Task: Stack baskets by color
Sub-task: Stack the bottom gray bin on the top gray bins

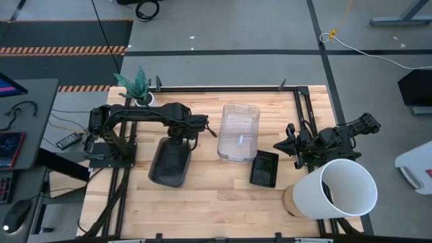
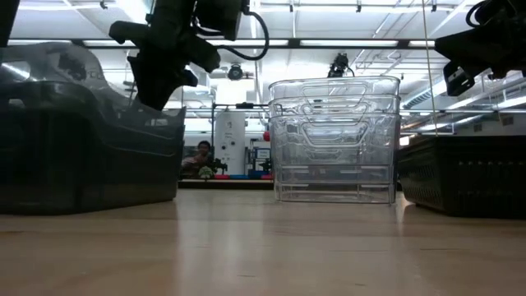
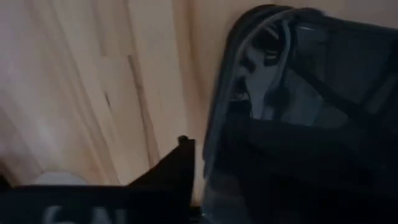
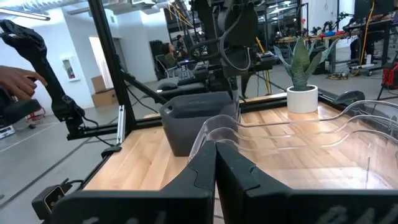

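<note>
The dark grey baskets (image 1: 169, 166) sit crooked to the clear stack, so next my left gripper moves to their corner (image 1: 163, 140) nearest the plant pot and straightens them before retreating.
The smoky dark grey baskets (image 1: 170, 162), which look nested one in another, rest on the table left of centre. My left gripper (image 1: 179, 139) points down over their far end. One finger (image 3: 180, 168) stands outside the end wall (image 3: 214, 143) with a strip of table between, and the other is lost in the dark inside. A stack of clear baskets (image 1: 237, 131) stands at the table's middle. To its right lies a black perforated basket (image 1: 264, 167). My right gripper (image 4: 216, 168) waits shut at the table's right (image 1: 280, 144), pointing level.
A lamp with a big white shade stands at the near right corner. A small white plant pot (image 1: 140, 96) stands at the far left. Black frame rails (image 1: 223, 88) edge the table. Beyond the table a person's hand (image 4: 15, 78) shows.
</note>
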